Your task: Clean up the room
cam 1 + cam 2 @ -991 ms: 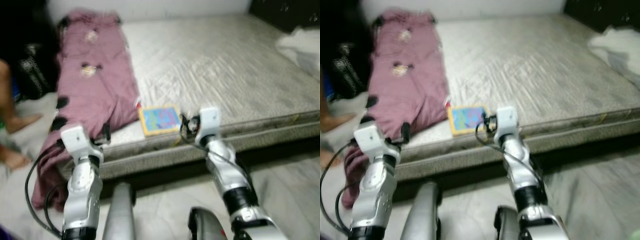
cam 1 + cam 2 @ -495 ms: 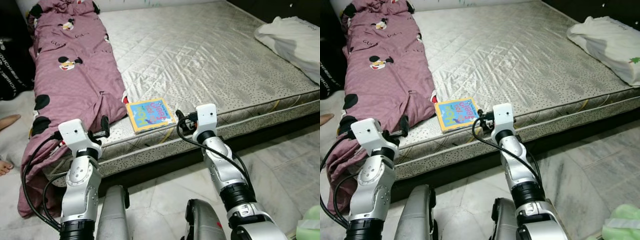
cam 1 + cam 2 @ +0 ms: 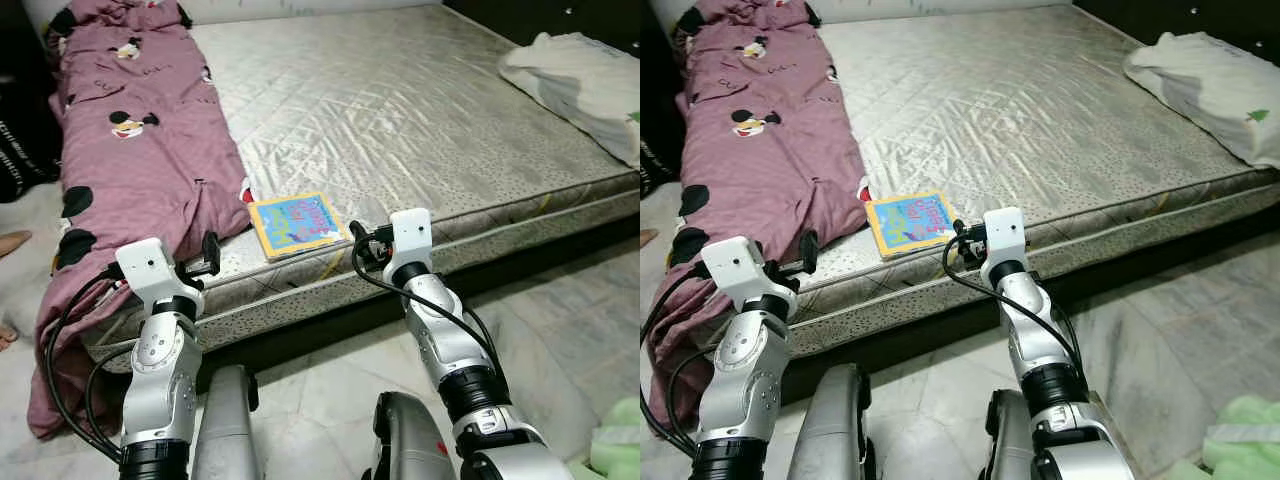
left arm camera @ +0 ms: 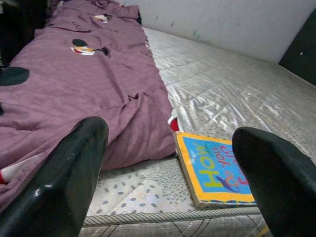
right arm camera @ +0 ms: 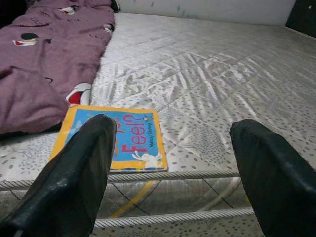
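Note:
I expect the colourful children's book (image 3: 297,225) to stay stiff and closed when I pick it up by an edge, because the thick side (image 4: 187,173) looks straight and tightly packed.
A colourful children's book (image 3: 296,224) lies flat near the front edge of the grey mattress (image 3: 420,110), just right of a purple cartoon-print blanket (image 3: 130,150) whose end hangs over the mattress's left corner. My left gripper (image 3: 203,262) is held open at the mattress edge, in front of the blanket's hem. In its wrist view the book (image 4: 215,170) lies ahead between the fingers (image 4: 69,182). My right gripper (image 3: 362,246) is open too, level with the mattress edge just right of the book. Its wrist view has the book (image 5: 116,138) close ahead of the fingertips (image 5: 79,177). Both hold nothing.
A white pillow (image 3: 585,85) lies on the mattress's far right. Something pale green (image 3: 620,445) lies on the marble floor at the lower right. A person's foot (image 3: 12,241) shows at the left edge, beside dark bags (image 3: 20,150). The floor before the bed is bare marble.
The picture was blurred a second ago and is sharp now; the camera has tilted down and shifted a little. Both grippers stay open at the mattress edge, and the book has not moved.

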